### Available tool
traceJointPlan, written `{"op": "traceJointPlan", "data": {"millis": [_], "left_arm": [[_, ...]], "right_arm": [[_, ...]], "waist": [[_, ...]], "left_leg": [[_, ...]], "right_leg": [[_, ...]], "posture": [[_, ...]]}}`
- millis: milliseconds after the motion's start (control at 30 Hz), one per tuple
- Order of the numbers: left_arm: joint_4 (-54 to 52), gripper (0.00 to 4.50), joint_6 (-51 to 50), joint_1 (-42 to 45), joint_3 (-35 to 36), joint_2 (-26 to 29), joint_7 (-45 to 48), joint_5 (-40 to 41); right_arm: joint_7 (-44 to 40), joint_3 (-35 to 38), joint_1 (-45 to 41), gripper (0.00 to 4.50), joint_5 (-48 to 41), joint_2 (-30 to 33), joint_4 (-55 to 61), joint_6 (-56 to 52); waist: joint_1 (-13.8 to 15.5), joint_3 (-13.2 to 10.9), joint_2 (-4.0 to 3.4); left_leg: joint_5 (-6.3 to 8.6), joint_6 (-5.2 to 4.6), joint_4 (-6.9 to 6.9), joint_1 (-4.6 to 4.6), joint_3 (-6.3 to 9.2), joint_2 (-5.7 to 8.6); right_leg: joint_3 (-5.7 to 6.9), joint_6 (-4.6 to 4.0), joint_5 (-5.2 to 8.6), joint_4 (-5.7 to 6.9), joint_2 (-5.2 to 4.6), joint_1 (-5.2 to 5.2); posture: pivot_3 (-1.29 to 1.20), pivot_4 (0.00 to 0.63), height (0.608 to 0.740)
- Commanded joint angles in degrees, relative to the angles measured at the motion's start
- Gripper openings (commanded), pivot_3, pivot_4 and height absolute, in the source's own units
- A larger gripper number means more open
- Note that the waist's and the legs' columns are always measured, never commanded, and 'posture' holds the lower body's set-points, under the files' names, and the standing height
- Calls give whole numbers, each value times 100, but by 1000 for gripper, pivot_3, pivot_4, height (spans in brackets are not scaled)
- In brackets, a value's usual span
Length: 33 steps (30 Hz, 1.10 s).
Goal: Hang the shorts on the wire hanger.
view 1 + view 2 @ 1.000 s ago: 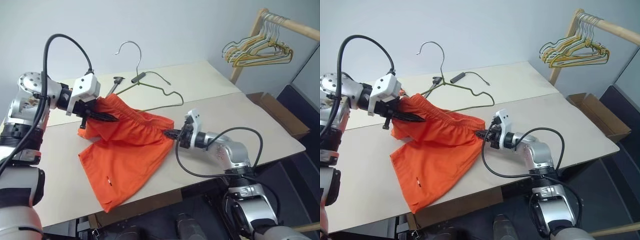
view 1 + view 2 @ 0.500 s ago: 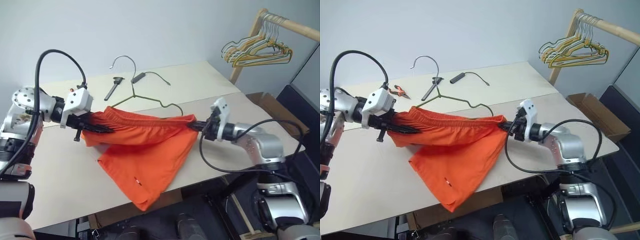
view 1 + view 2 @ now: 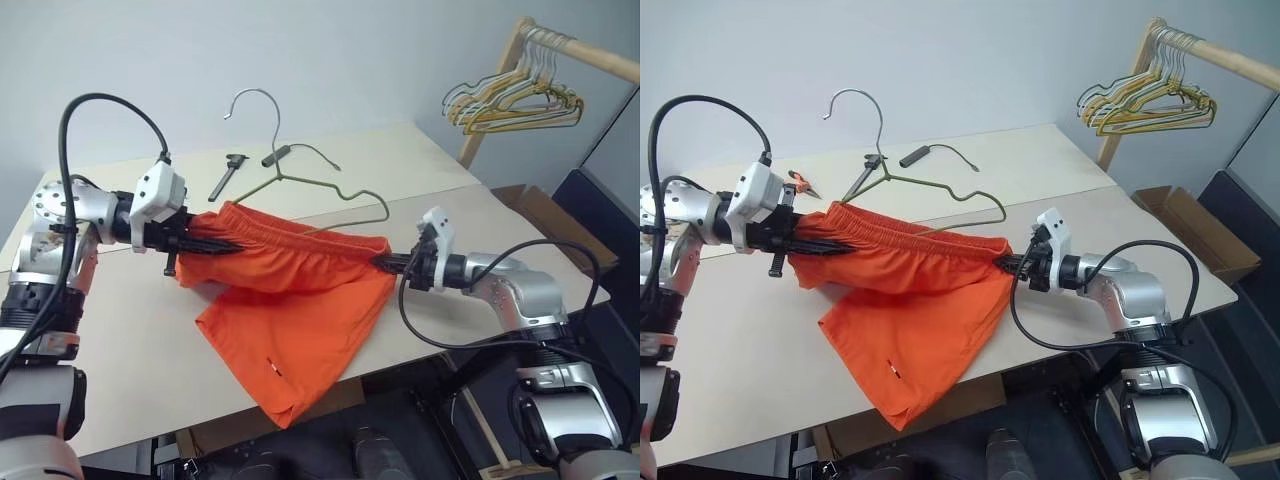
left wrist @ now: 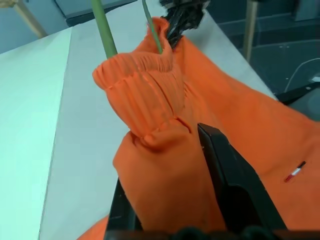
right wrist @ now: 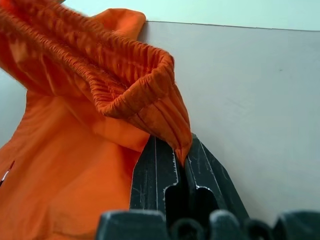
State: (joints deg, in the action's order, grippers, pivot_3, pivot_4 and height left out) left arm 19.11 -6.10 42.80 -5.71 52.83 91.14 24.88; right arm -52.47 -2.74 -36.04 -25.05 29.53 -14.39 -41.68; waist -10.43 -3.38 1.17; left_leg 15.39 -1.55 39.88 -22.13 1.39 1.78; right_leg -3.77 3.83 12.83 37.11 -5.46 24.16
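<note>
Next, my right gripper takes the hanger (image 3: 279, 176) near its neck after I lower the shorts, because the wire hanger tilts with its end (image 3: 366, 194) above the shorts' waistband.
The orange shorts (image 3: 290, 300) hang stretched by the waistband between my two grippers, above the beige table (image 3: 120, 340). One leg droops past the table's front edge. My left gripper (image 3: 205, 243) is shut on the gathered waistband's left end, and fabric fills the space between its fingers (image 4: 230, 175). My right gripper (image 3: 388, 263) is shut on the waistband's right end (image 5: 165, 100). The olive wire hanger (image 3: 330, 190) stands tilted just behind the shorts with its hook (image 3: 255, 95) raised. Its wire (image 4: 105, 30) runs into the waistband opening, and its lower part is hidden by fabric.
A wooden rack (image 3: 590, 50) with bunched yellow and grey hangers (image 3: 515, 100) stands at the back right. A cardboard box (image 3: 545, 215) sits below it. A dark caliper (image 3: 228, 175), a black cable piece (image 3: 278, 153) and orange-handled pliers (image 3: 800, 183) lie on the table's far side.
My right gripper has pulled the waistband's right end out to the right, stretching the shorts tighter. The hanger has shifted along with them.
</note>
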Motion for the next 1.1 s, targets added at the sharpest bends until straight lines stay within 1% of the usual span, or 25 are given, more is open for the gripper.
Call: {"op": "traceJointPlan", "data": {"millis": [33,100,233,400,600,700,800,933,1033,1100], "left_arm": [[-44,782,384,-96,119,363,136,-106],[74,782,595,-133,156,311,122,-322],[184,782,523,-64,256,167,-174,-457],[223,782,673,-131,160,266,-63,-699],[563,782,1462,-164,-119,373,70,-1335],[742,782,1760,-97,-244,262,38,-1548],[772,782,1808,-30,-304,86,46,-1557],[816,782,1734,189,-358,-306,-43,-1556],[874,782,1648,363,-338,-536,-67,-1529],[944,782,1600,494,-320,-648,-84,-1534]], "right_arm": [[-34,266,-151,22,36,183,-237,88],[-98,290,-148,22,30,266,-227,98],[-214,338,-104,22,-12,408,-130,68],[-341,373,-40,22,-48,586,-31,90],[-643,339,87,22,-89,884,320,134],[-714,277,71,22,-78,929,516,133],[-693,175,-15,22,-57,893,731,74],[-739,-268,-147,22,31,805,1407,-15],[-657,-595,-210,784,174,773,1762,-111],[-633,-675,-250,1446,235,777,1869,-93]], "waist": [[-3,0,0],[17,0,0],[72,1,1],[83,1,1],[84,3,0],[80,4,0],[81,5,1],[79,6,1],[60,8,3],[44,10,5]], "left_leg": [[0,0,0,1,-1,-1],[0,0,0,1,0,-1],[0,0,1,-1,0,1],[0,0,0,-4,0,2],[0,0,0,-2,0,2],[0,0,1,-1,-1,2],[0,0,1,-2,-1,2],[0,0,3,-6,-1,3],[0,0,3,-7,0,3],[0,0,4,-8,0,3]], "right_leg": [[-1,0,0,0,1,1],[-1,0,0,-2,0,0],[2,0,0,-3,-4,-2],[2,0,0,-2,-4,1],[2,0,0,-6,-3,-1],[2,0,0,-5,-3,-1],[3,0,0,-6,-4,0],[5,0,0,-5,-6,1],[5,0,0,-5,-5,2],[6,1,0,-5,-5,2]], "posture": [[-99,6,740],[-97,5,740],[-98,6,740],[-102,5,740],[-109,3,740],[-117,2,740],[-126,1,740],[-140,0,740],[-146,0,740],[-148,0,740]]}}
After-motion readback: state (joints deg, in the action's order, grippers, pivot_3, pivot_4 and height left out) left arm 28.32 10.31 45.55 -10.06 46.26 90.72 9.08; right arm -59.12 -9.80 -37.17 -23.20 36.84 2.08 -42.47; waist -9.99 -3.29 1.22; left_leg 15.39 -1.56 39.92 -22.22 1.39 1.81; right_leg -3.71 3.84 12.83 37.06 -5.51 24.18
